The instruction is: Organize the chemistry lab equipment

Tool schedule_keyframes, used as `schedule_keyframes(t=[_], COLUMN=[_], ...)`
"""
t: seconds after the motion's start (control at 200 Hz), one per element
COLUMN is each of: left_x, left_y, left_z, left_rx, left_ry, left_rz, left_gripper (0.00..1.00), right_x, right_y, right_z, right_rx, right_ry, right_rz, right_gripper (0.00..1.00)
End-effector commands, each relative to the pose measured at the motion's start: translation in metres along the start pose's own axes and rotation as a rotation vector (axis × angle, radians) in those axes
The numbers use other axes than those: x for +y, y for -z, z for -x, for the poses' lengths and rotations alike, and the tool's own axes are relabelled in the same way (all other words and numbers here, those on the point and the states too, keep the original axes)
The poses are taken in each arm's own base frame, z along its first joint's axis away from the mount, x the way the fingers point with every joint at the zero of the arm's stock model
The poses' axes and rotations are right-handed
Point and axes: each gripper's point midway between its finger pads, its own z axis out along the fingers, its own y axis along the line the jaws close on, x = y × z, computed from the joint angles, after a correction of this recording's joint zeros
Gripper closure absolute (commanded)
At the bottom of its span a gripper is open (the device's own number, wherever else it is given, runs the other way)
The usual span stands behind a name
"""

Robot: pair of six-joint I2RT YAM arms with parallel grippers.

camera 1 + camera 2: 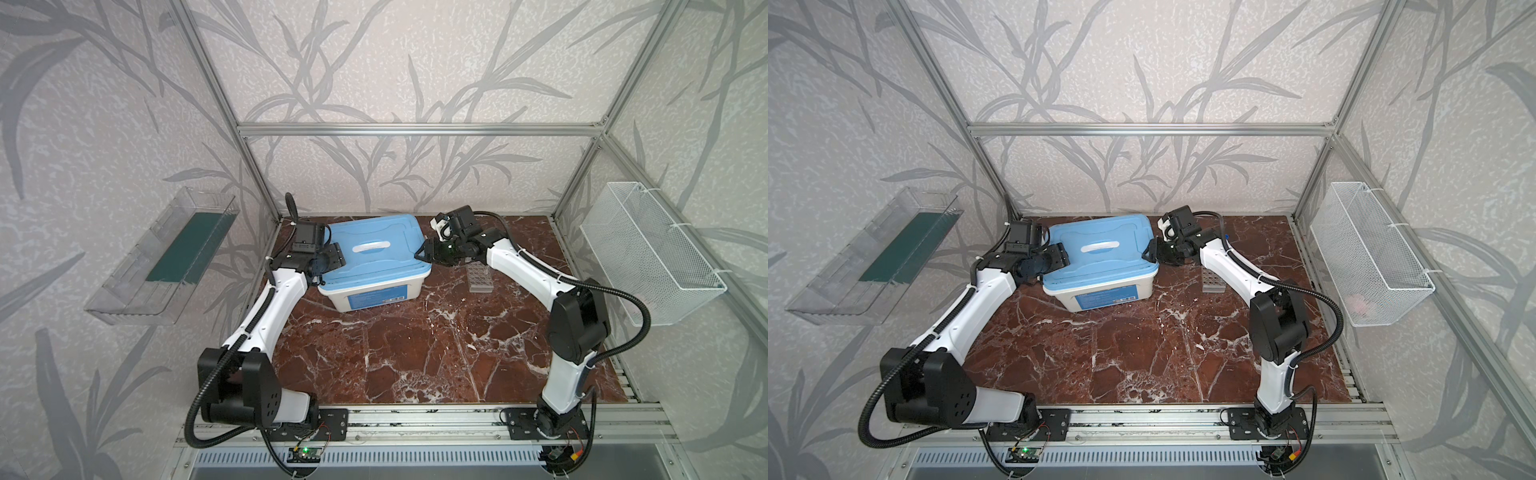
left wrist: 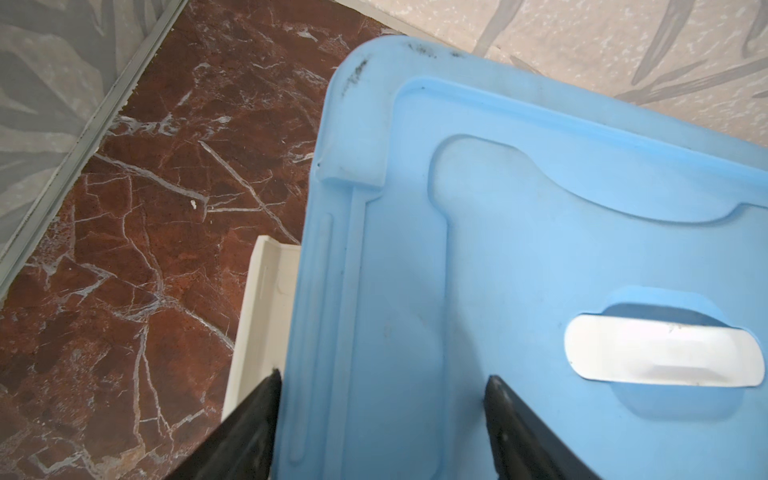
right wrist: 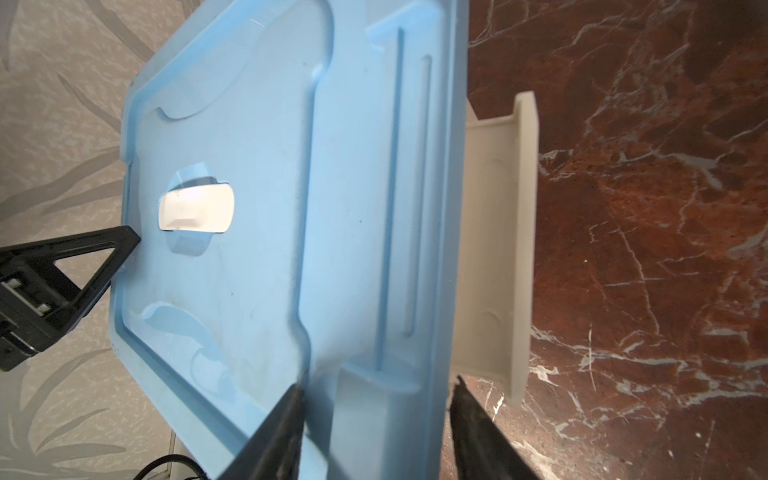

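I should move my left gripper back and swing the tub's white handle (image 2: 268,320) up over the lid's edge (image 2: 318,320), since the handle sticks out open below the lid.
A clear grid rack (image 1: 480,277) (image 1: 1212,282) stands on the marble table, right of a big white tub (image 1: 374,297) with a blue lid (image 1: 386,270). No other lab equipment shows. My left gripper (image 1: 338,257) (image 2: 382,376) is open at the lid's left edge: one finger hangs outside the rim, the other over the lid's top. At the lid's right edge, my right gripper (image 1: 422,253) (image 3: 378,382) is shut on the rim band, a finger on each side. The right wrist view also shows the left gripper's fingers (image 3: 104,245) across the lid (image 3: 270,208).
The tub sits at the back left of the table, close to the rear wall. A white mesh basket (image 1: 648,253) hangs on the right wall. On the left wall hangs a clear plastic shelf (image 1: 166,257). The tub's white side handles (image 2: 266,316) (image 3: 498,249) jut out under the lid.
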Motion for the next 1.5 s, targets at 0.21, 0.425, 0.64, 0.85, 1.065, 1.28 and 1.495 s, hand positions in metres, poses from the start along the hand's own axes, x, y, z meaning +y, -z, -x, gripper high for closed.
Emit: schedule_keyframes(t=[0.21, 0.425, 0.64, 0.85, 1.065, 1.28, 1.495], left_x=[-0.001, 0.004, 0.013, 0.006, 0.011, 0.026, 0.019], left_y=[0.012, 0.0, -0.028, -0.03, 0.0, 0.024, -0.018], left_z=[-0.06, -0.058, -0.057, -0.022, 0.009, 0.031, 0.007], left_rx=[0.154, 0.14, 0.15, 0.096, 0.035, -0.06, -0.038], left_ry=[-0.029, -0.045, -0.032, -0.032, -0.081, -0.018, 0.067], left_rz=[-0.048, -0.015, 0.048, 0.023, 0.085, 0.052, -0.118], left_gripper=[0.23, 0.22, 0.27, 0.24, 0.09, 0.01, 0.01], right_x=[-0.01, -0.017, -0.043, -0.053, -0.047, -0.045, -0.044], right_y=[-0.006, -0.003, -0.015, 0.0, 0.001, -0.006, -0.007], right_z=[-0.042, -0.045, -0.057, -0.061, -0.058, -0.061, -0.062], right_rx=[0.144, 0.131, 0.176, 0.176, 0.164, 0.174, 0.177], right_ry=[0.025, 0.04, 0.031, 0.038, 0.025, 0.009, 0.011], right_rz=[-0.052, -0.122, -0.206, -0.287, -0.258, -0.225, -0.213], right_gripper=[0.44, 0.44, 0.44, 0.44, 0.44, 0.44, 0.44])
